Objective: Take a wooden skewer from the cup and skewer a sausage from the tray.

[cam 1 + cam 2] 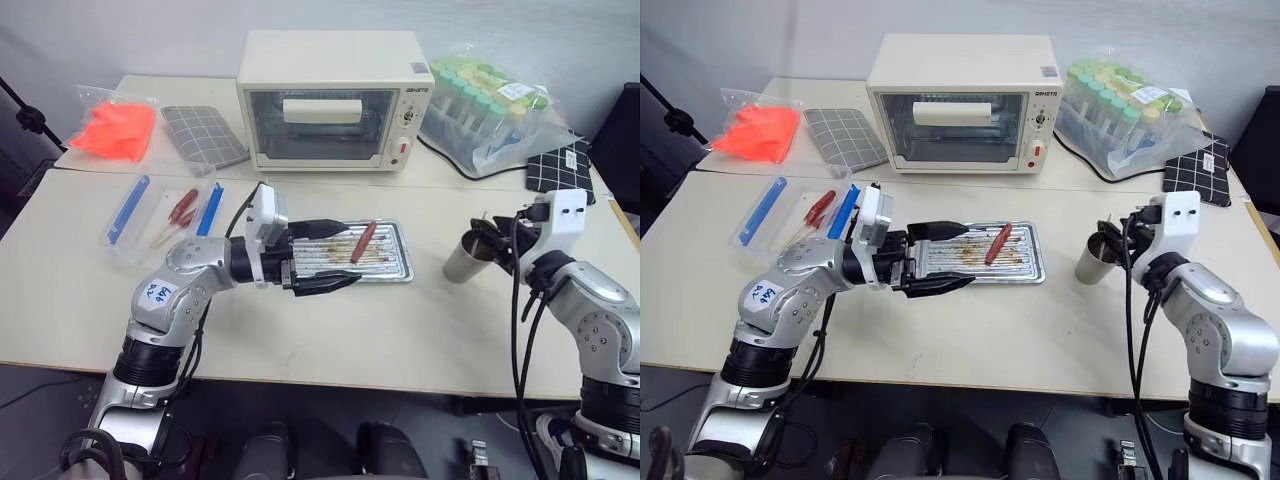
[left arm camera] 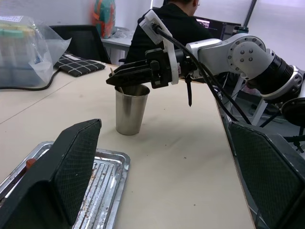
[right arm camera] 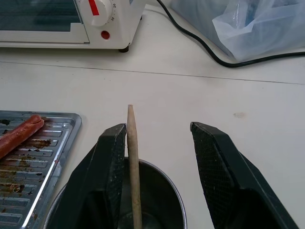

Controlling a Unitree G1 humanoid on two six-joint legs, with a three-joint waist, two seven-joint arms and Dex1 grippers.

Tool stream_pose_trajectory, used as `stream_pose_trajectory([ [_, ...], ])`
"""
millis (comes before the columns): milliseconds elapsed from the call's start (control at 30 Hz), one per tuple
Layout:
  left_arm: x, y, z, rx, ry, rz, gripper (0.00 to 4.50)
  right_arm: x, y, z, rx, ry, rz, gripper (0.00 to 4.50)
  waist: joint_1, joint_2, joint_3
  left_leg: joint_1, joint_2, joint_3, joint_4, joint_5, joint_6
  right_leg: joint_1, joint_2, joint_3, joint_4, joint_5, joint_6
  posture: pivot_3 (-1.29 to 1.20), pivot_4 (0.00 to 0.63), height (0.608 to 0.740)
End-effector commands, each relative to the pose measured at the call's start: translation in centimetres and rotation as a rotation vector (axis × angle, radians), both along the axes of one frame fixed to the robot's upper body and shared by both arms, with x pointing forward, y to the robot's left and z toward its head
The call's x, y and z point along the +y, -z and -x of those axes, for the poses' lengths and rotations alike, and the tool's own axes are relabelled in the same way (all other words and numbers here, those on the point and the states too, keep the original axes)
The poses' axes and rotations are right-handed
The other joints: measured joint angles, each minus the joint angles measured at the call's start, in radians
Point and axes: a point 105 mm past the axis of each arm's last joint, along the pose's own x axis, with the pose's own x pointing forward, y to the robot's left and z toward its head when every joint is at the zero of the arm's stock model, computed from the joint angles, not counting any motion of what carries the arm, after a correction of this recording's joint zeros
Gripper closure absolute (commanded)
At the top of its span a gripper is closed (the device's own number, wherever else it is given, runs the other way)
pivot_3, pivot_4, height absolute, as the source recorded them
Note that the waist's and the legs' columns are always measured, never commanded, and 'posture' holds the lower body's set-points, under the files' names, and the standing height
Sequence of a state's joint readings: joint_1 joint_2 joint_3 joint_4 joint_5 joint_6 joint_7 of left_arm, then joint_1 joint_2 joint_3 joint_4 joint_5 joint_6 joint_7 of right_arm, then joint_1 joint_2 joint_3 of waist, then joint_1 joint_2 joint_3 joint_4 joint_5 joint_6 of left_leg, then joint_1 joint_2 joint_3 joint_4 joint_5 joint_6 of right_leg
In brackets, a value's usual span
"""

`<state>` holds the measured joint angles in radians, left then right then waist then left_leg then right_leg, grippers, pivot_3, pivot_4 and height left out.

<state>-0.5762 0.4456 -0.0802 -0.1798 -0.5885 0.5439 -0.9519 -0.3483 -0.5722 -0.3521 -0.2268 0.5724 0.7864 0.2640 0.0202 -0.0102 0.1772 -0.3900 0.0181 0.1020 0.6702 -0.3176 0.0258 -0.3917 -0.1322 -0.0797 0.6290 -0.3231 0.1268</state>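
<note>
The wooden skewer is standing point up (image 3: pixel 130 109) in the cup. Next, my right gripper picks it up by the top (image 3: pixel 133 138) and passes its lower end to my left gripper.
The steel cup (image 1: pixel 463 258) stands on the table to the right of the tray (image 1: pixel 395 272). One wooden skewer (image 3: pixel 133 157) stands upright in it. My right gripper (image 3: pixel 157 126) hovers level just over the cup's rim, open, and the skewer leans beside the inner face of one of its fingers (image 3: pixel 112 162), with a wide gap to the other. A dark red sausage (image 1: pixel 363 241) lies slanted in the greasy tray. My left gripper (image 1: pixel 348 254) is open over the tray's left part, pointing right toward the sausage, with nothing between its fingers.
A cream toaster oven (image 1: pixel 335 98) stands behind the tray. A bag of green-capped tubes (image 1: pixel 490 110) and a black checked mat (image 1: pixel 560 170) lie at the back right. An orange bag (image 1: pixel 115 128), a grey checked mat (image 1: pixel 203 135) and a clear plastic box of skewered sausages (image 1: pixel 170 215) lie on the left. A person (image 2: pixel 171 24) sits beyond the table.
</note>
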Motion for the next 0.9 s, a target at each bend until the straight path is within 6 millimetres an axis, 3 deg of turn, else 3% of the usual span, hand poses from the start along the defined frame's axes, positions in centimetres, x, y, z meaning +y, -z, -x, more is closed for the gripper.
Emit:
stream_pose_trajectory([
  [33, 0.1, -0.8, 0.0, -0.043, -0.005, 0.015, 0.0, 0.0, -1.4, -0.1, -0.058, -0.003, 0.008, 2.3, 0.0, 0.0, 0.0, 0.0, 0.0, 0.0, 0.0, 0.0, 0.0, 0.0, 0.0, 0.0, 0.0, 0.0, 0.0, 0.0, 0.15, 0.74],
  [100, 0.1, -0.8, -0.1, -0.045, -0.008, 0.014, 0.0, 0.0, -1.4, -0.1, -0.059, -0.005, 0.008, 2.3, 0.0, 0.0, 0.0, 0.0, 0.0, 0.0, 0.0, 0.0, 0.0, 0.0, 0.0, 0.0, 0.0, 0.0, 0.0, 0.0, 0.15, 0.74],
  [333, 0.1, -0.9, -0.2, -0.051, -0.013, 0.013, 0.0, 0.5, -1.3, 0.2, -0.056, -0.025, 0.0, 4.44, 0.0, 0.0, 0.0, 0.0, 0.0, 0.0, 0.0, 0.0, 0.0, 0.0, 0.0, 0.0, 0.0, 0.0, 0.0, 0.0, 0.15, 0.74],
  [733, 0.0, -1.1, -0.5, -0.058, -0.01, 0.018, 0.0, 0.6, -2.1, 0.4, -0.08, -0.015, 0.001, 4.44, 0.0, 0.0, 0.0, 0.0, 0.0, 0.0, 0.0, 0.0, 0.0, 0.0, 0.0, 0.0, 0.0, 0.0, 0.0, 0.0, 0.15, 0.74],
  [900, -0.3, -1.4, -1.0, -0.066, -0.031, 0.05, 0.0, 0.3, -5.9, 1.5, -0.169, 0.012, 0.034, 4.44, 0.0, 0.0, 0.0, 0.0, 0.0, 0.0, 0.0, 0.0, 0.0, 0.0, 0.0, 0.0, 0.0, 0.0, 0.0, 0.0, 0.15, 0.74],
])
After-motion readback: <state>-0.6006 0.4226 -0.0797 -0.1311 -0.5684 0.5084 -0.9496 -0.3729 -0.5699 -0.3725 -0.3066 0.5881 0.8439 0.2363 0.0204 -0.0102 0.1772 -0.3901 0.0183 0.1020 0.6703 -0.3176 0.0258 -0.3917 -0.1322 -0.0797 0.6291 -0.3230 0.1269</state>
